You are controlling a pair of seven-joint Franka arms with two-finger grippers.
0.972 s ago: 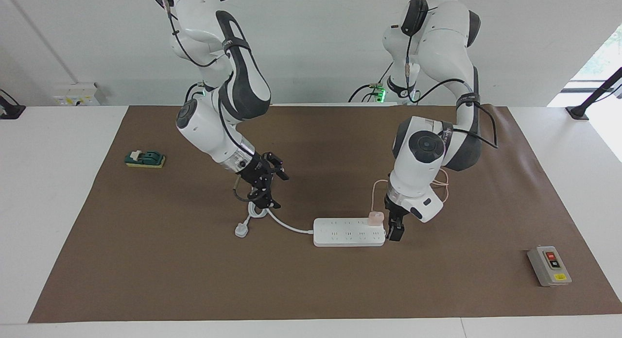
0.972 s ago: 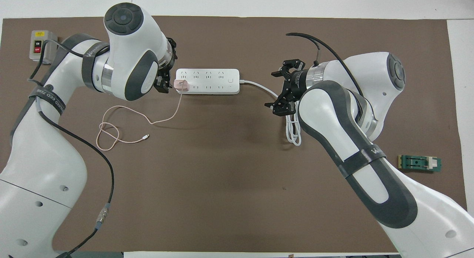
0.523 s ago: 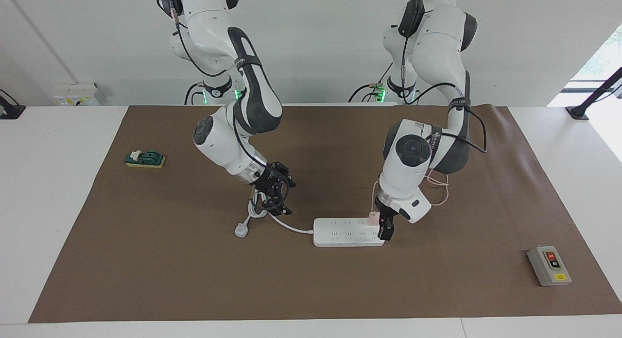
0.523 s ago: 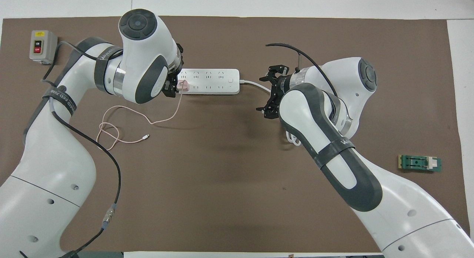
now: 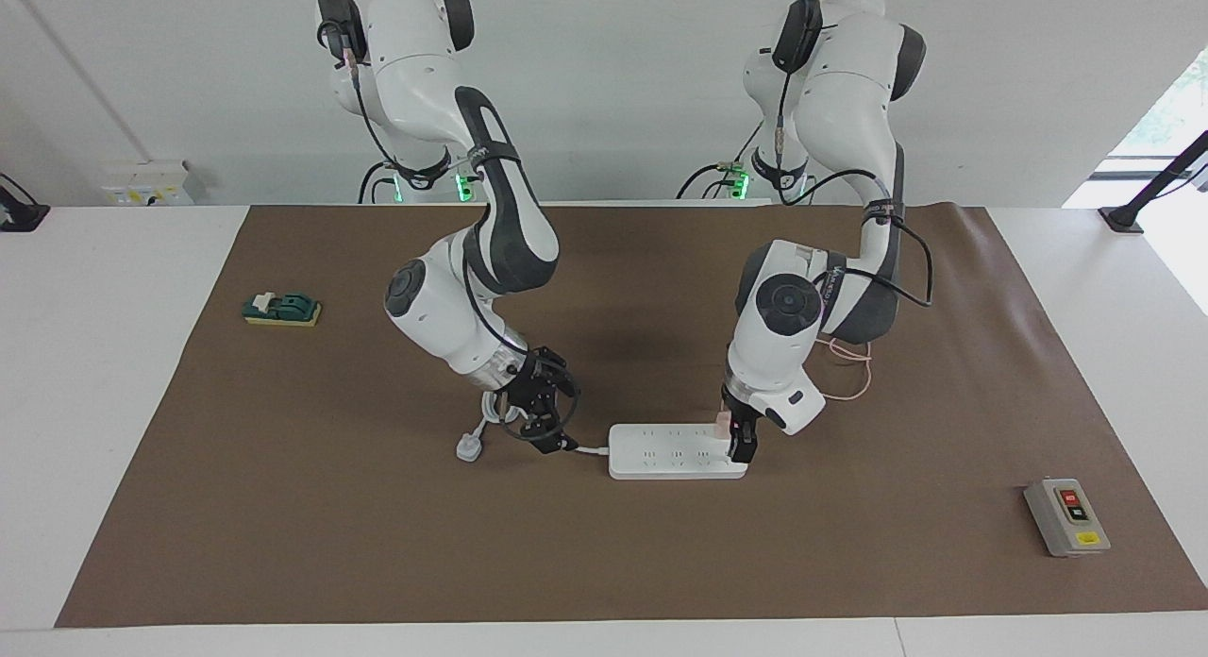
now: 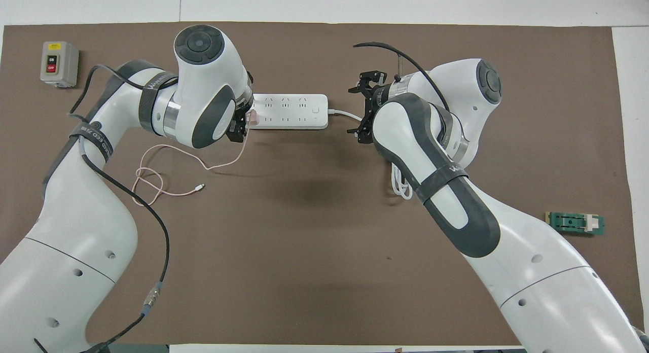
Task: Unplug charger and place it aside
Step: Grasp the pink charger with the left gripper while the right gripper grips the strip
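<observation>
The pink cable [image 6: 226, 165] should stay attached and bunch up when I pull the charger out and aside, because its loops [image 6: 148, 177] are lying loose on the mat.
The charger [image 5: 722, 422] [image 6: 253, 118] is a small pink cube plugged into the white power strip [image 5: 675, 452] [image 6: 291, 111], at the strip's end toward the left arm. Its thin pink cable [image 5: 852, 375] [image 6: 167, 152] trails in loops on the mat, nearer the robots. My left gripper [image 5: 739, 440] [image 6: 241, 127] is down at the charger, open, one dark finger showing beside the cube; the wrist hides the contact. My right gripper [image 5: 568, 417] [image 6: 356, 112] hangs open low over the strip's white cord [image 5: 590, 448] [image 6: 345, 113], just off the strip's other end.
The strip's cord ends in a coil [image 6: 402, 183] and a white plug [image 5: 469, 446] under the right arm. A grey switch box [image 5: 1066, 517] [image 6: 59, 64] sits toward the left arm's end, a green part [image 5: 281, 309] [image 6: 574, 223] toward the right arm's end. A brown mat [image 5: 604, 563] covers the table.
My left gripper has come down from beside the strip's end onto the charger. My right gripper has moved along the cord toward the strip. Strip and charger have not shifted.
</observation>
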